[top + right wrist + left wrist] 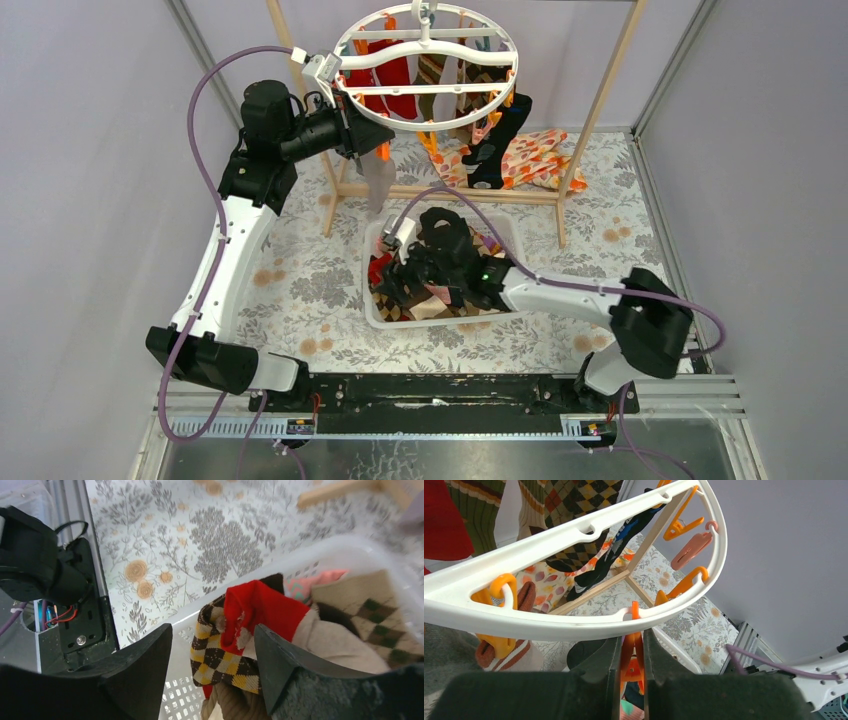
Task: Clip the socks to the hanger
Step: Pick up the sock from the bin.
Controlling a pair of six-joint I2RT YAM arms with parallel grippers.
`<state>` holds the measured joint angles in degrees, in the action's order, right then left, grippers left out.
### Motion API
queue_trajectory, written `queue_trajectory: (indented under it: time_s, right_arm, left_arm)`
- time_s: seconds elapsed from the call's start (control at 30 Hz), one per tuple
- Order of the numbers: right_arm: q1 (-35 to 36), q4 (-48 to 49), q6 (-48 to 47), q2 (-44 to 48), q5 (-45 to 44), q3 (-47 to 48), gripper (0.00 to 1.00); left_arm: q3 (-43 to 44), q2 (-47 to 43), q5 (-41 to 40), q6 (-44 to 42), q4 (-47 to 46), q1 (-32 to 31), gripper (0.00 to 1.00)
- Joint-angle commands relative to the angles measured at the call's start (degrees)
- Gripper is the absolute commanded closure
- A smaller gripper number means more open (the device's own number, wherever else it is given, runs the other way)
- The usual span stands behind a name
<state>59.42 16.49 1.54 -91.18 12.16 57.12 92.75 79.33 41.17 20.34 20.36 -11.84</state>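
Note:
Next, my right gripper lowers a little and pinches the red sock's cuff [234, 639], since the red sock still lies below its open fingers.
The white round hanger [425, 60] hangs from the wooden rack with red [395, 80], argyle [470, 75] and black [495, 150] socks clipped to it. My left gripper [357, 135] is at the ring's near-left rim. In the left wrist view it [630, 650] is shut on an orange clip [631, 666] hanging under the ring [574, 625]. A grey sock [378, 182] hangs just below it. My right gripper [400, 272] is open low over the basket. In the right wrist view it [212, 650] is above a brown-and-yellow checked sock [220, 655] and a red sock [260, 610].
The white basket [430, 322] holds several loose socks on the floral tablecloth; its rim shows in the right wrist view [320, 550]. The wooden rack frame [600, 100] stands at the back. An orange-and-white floral cloth [535, 155] lies at its foot. Spare orange clips [681, 527] hang on the ring.

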Motion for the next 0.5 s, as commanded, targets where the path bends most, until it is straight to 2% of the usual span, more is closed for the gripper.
queue_trajectory:
  time_s: [0.0, 0.2, 0.47]
  right_arm:
    - [-0.4, 6.7, -7.8, 7.2, 0.9, -3.2, 0.32]
    - [-0.3, 3.1, -18.5, 8.7, -2.3, -6.4, 0.38]
    - [3.8, 6.6, -28.0, 5.0, -11.5, -8.3, 0.41]
  left_arm:
    - [0.8, 0.2, 2.6, -1.2, 2.8, 0.4, 0.99]
    - [1.3, 0.3, 2.8, -1.2, 3.3, 0.6, 0.99]
    - [1.6, 0.6, 3.1, -1.0, 3.4, 0.6, 0.99]
